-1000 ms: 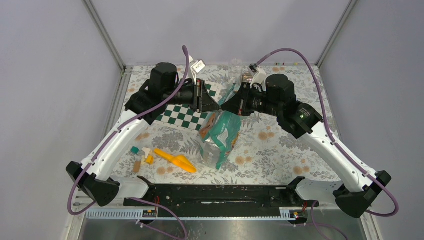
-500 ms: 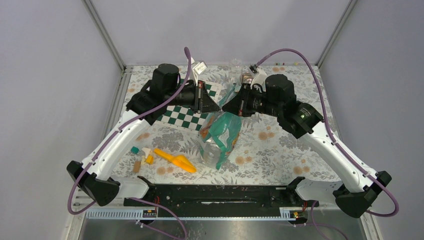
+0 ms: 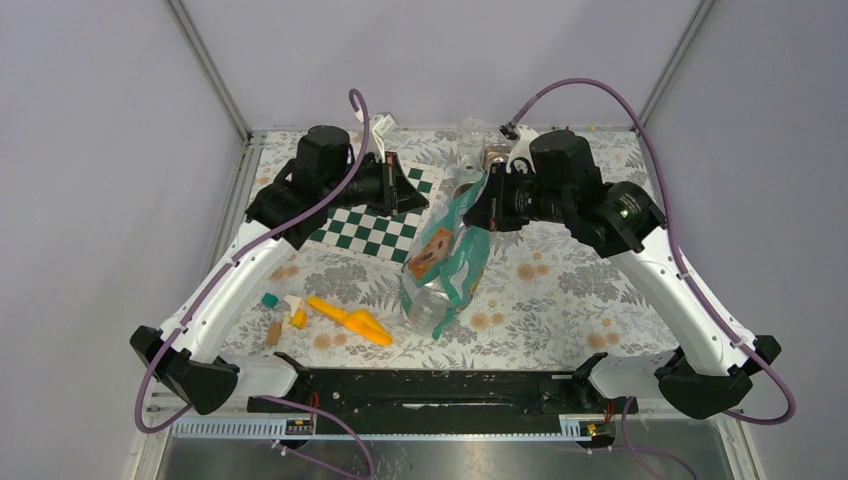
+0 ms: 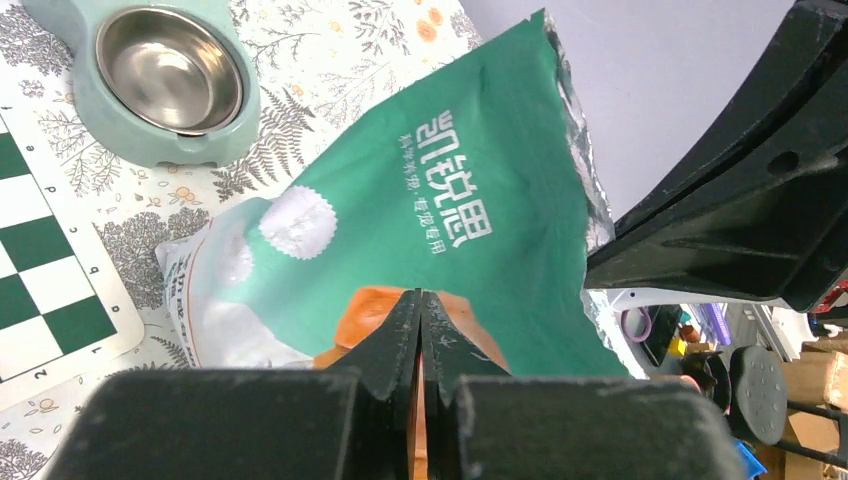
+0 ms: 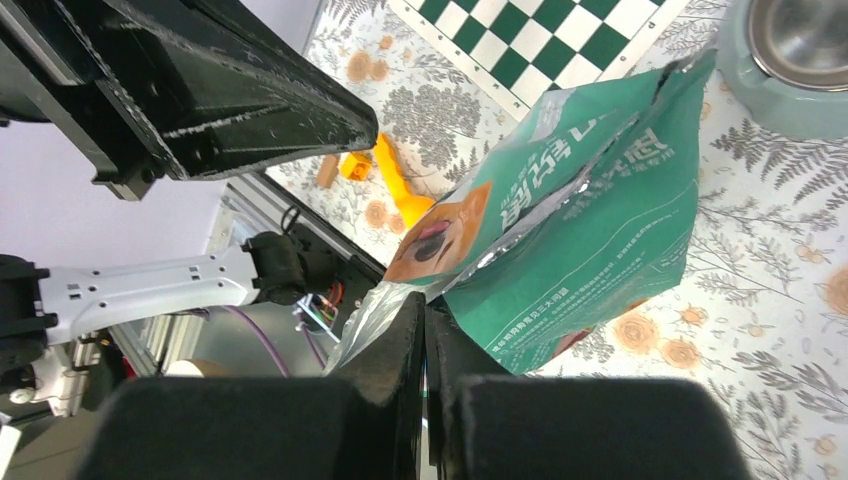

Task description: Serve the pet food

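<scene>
The robot's left fingers are closed away from the bag's top edge, so the left gripper needs to open and grab the edge next to the right gripper.
The pet food is hidden inside the teal-green bag, which stands tilted at the middle of the table with its torn top open. My right gripper is shut on the bag's top edge, and the silver lining runs into its jaws. My left gripper hangs just left of the bag top. Its jaws are shut with nothing between them, and the bag's face lies behind. A teal bowl with an empty steel insert sits beyond the bag.
A green-and-white chequered mat lies under the left gripper. An orange scoop and a few small blocks lie at the front left. The bowl is partly hidden behind the right wrist in the top view.
The left gripper has shut and drawn back to the left, off the bag. The right gripper has pulled the bag's top a little to the right.
</scene>
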{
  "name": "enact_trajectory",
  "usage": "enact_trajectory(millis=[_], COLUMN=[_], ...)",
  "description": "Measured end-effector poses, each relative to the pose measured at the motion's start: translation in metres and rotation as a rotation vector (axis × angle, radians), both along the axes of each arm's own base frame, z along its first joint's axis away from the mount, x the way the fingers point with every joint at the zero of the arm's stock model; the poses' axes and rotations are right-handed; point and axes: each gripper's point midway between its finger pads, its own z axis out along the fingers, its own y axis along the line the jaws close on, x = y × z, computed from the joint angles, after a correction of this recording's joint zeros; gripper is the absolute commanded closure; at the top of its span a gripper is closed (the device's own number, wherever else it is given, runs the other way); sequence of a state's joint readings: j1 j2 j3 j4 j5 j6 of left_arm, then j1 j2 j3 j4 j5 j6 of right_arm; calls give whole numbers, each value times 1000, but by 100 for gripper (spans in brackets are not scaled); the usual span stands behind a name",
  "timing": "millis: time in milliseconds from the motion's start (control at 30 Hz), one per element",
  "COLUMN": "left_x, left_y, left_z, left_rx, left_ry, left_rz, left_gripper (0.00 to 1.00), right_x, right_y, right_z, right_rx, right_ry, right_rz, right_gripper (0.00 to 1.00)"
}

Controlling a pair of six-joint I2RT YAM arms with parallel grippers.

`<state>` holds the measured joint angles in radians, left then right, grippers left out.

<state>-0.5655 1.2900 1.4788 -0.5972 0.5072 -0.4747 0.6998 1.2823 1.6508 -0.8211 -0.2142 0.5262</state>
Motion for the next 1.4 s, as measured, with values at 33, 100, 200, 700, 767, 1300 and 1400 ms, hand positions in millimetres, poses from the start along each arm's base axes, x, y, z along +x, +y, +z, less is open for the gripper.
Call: enact_trajectory(millis=[33,100,200,700,767,1300,1400], left_x=[2,3,0,-27,-29,-32,-32], left_y=[2,2,0,-24,-27,-34,-34], left_z=[0,0,2,22,20,7,8], left_rx=[3,3,-6,-111,-105,-61,-57], left_ry=[-2,-2,3,8,10,37,33], left_rz=[12,13,1,-151,-161,-190,-190], left_gripper=[100,98,77,53,53,99,100], right_x=[-1,-2,-2,1,1,4,4], right_y=[-3,-6,-6,5,5,5,6], right_z=[0,-1,-1,0,0,-8,-10], right_rx=[-16,-38,-44,72,83,194,204], right_ry=[-1,-1,-5,8,16,100,119], right_rz=[-2,2,10,-29,-43,-166,-177], right_gripper=[100,100,100,100,100,83,74])
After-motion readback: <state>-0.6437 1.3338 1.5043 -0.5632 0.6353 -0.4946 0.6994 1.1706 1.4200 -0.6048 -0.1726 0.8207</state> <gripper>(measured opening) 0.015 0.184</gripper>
